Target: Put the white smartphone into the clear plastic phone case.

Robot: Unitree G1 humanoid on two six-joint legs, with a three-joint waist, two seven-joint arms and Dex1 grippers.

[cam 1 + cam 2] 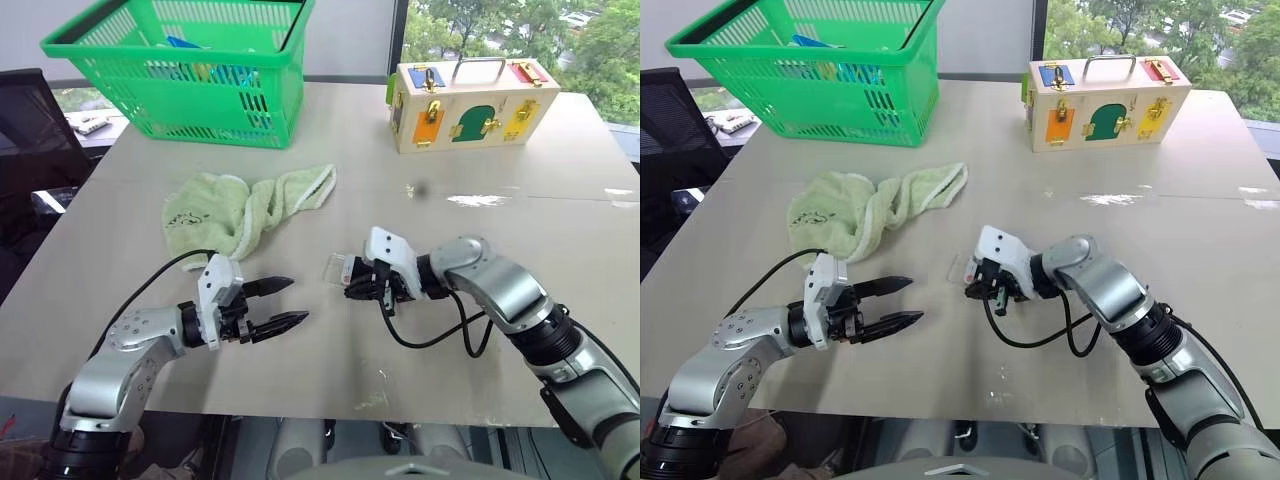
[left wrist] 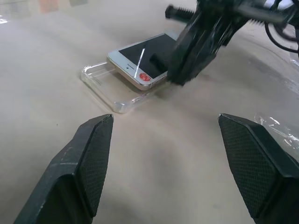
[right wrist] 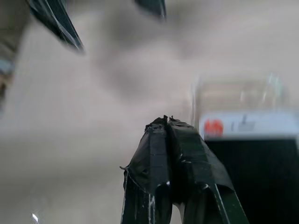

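Next, I move my right gripper away from the long edge and push the smartphone from its opposite end, because the case's end [image 1: 333,268] sticks out past the smartphone's red sticker.
The white smartphone [image 2: 145,58] lies screen up on the clear plastic phone case [image 2: 100,79] near the middle of the table. The case's end sticks out past the phone's white bezel, which carries a red sticker. Whether the phone sits fully inside the rim I cannot tell. My right gripper [image 1: 352,283] is shut, its taped black tips [image 3: 166,121] down against the phone's long edge. My left gripper [image 1: 297,300] is open and empty, hovering a short way to the left of the case and pointing at it, with its two fingers [image 2: 88,154] spread wide.
A crumpled green towel [image 1: 240,210] lies behind my left gripper. A green basket [image 1: 200,70] stands at the back left and a wooden lock box [image 1: 470,100] at the back right. The table's front edge [image 1: 300,410] is close below both arms. A crinkled clear wrap [image 2: 278,126] lies near the phone.
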